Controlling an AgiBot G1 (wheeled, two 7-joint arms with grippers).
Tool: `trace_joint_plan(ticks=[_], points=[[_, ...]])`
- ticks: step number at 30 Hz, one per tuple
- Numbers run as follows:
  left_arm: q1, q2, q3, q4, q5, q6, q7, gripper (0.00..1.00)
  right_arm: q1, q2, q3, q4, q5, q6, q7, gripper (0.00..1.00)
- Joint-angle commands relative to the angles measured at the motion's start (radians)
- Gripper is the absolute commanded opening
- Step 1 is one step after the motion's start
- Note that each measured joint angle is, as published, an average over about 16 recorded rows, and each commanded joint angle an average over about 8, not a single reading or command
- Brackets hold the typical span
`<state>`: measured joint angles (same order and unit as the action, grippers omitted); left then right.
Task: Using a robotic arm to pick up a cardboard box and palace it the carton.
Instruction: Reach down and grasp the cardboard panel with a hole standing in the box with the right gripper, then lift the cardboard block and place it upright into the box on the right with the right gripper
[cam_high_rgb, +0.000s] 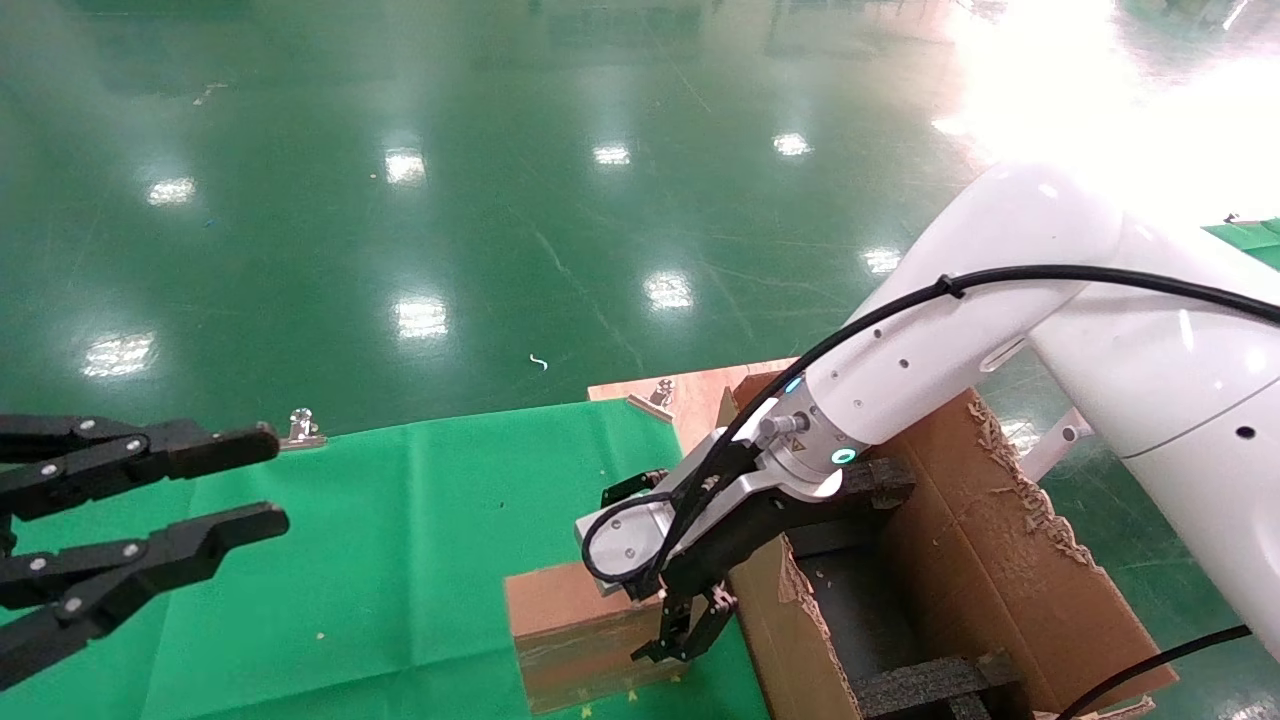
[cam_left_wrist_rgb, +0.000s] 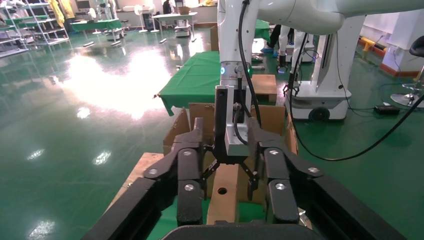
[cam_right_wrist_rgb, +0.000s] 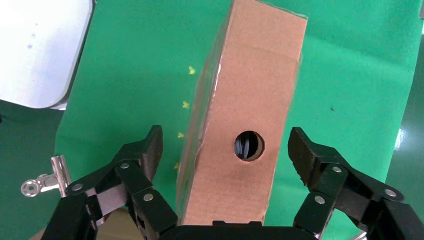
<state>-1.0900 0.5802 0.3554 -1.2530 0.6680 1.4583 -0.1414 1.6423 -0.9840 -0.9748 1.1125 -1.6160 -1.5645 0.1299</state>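
The cardboard box (cam_high_rgb: 576, 636) is standing next to the carton, a long way from my left gripper. My right gripper should take hold of its holed end (cam_right_wrist_rgb: 242, 172) and lift the box over the side of the carton.
The small brown cardboard box (cam_high_rgb: 560, 605) stands on edge on the green cloth, right beside the big carton (cam_high_rgb: 960, 560). My right gripper (cam_high_rgb: 680, 640), on the white arm (cam_high_rgb: 1000, 300), hangs over the box's end nearest the carton. In the right wrist view the box (cam_right_wrist_rgb: 250, 100) with its round hole sits between the open fingers (cam_right_wrist_rgb: 150, 147), with a gap on each side. My left gripper (cam_high_rgb: 272, 480) is open and empty at the far left above the cloth. In the left wrist view, between the left gripper's (cam_left_wrist_rgb: 227, 135) fingers, the box (cam_left_wrist_rgb: 222, 195) shows farther off.
The green cloth (cam_high_rgb: 400, 530) covers the table. A metal clip (cam_high_rgb: 300, 428) holds its far edge. A wooden board (cam_high_rgb: 690, 390) lies behind the carton. Black foam inserts (cam_high_rgb: 930, 680) sit inside the carton, whose flaps are torn.
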Motion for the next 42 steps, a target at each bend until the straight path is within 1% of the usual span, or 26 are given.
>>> trace_joint_plan(ticks=[1,29,32,35,42], points=[[0.000,0.000,0.000,0.000,0.000,0.000,0.000,1.00,-0.001,0.001,0.002,0.000,0.001,0.000,0.001,0.00],[0.000,0.000,0.000,0.000,0.000,0.000,0.000,1.00,0.001,0.008,0.010,-0.001,0.011,-0.001,0.001,0.00],[0.000,0.000,0.000,0.000,0.000,0.000,0.000,1.00,0.025,0.013,0.008,-0.014,0.023,-0.006,-0.007,0.00],[0.000,0.000,0.000,0.000,0.000,0.000,0.000,1.00,0.073,0.021,0.003,-0.041,0.043,-0.014,-0.022,0.00],[0.000,0.000,0.000,0.000,0.000,0.000,0.000,1.00,0.236,0.044,-0.047,-0.126,0.107,-0.027,-0.080,0.00]])
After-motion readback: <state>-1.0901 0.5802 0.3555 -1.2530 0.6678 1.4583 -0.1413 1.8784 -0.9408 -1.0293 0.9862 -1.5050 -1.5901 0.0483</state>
